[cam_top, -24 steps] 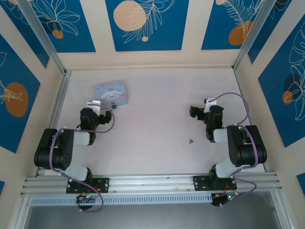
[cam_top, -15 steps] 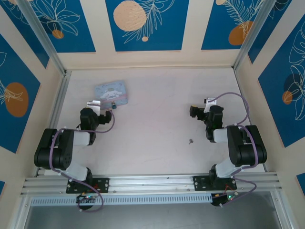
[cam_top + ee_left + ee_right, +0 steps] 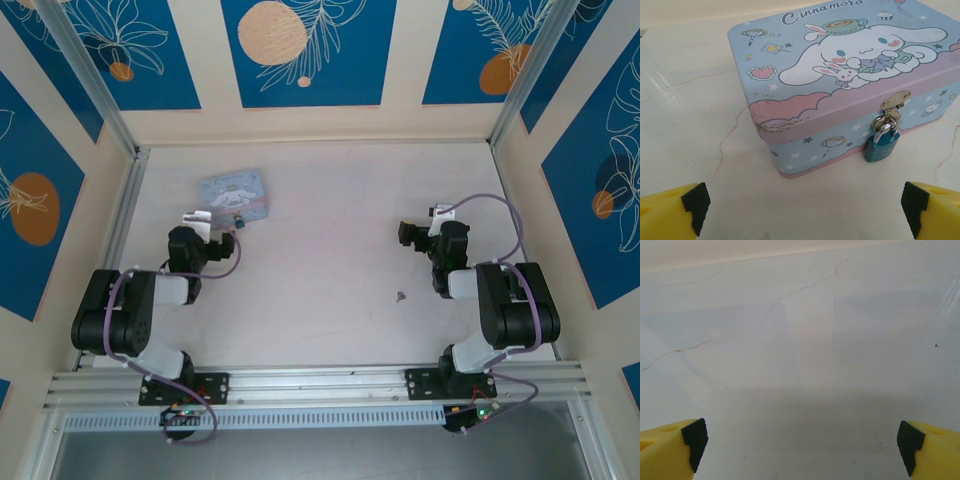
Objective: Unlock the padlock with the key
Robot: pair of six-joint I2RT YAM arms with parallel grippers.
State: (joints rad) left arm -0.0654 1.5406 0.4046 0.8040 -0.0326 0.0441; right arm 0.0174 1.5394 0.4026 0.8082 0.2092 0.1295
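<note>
The tin with the padlock (image 3: 233, 196) is a long way from my right gripper and the key, so next my left gripper pushes the tin toward the open middle (image 3: 318, 238) first.
The small teal padlock (image 3: 881, 145) hangs from the metal hasp on the front of the pale blue tin (image 3: 840, 55); from above the padlock (image 3: 239, 219) sits at the tin's near edge. My left gripper (image 3: 805, 202) is open, a short way in front of the tin, with bare table between its yellow fingers (image 3: 670, 212). From above the left gripper (image 3: 207, 227) lies just left of the padlock. The key (image 3: 400, 296) is a tiny dark speck on the table, nearer than my right gripper (image 3: 412, 232). That right gripper (image 3: 802, 440) is open over bare table.
The tin (image 3: 232, 192) stands at the far left of the pale marble table (image 3: 330, 210). Patterned walls and metal rails (image 3: 120, 215) close in the table on three sides. Open tabletop lies between the two arms.
</note>
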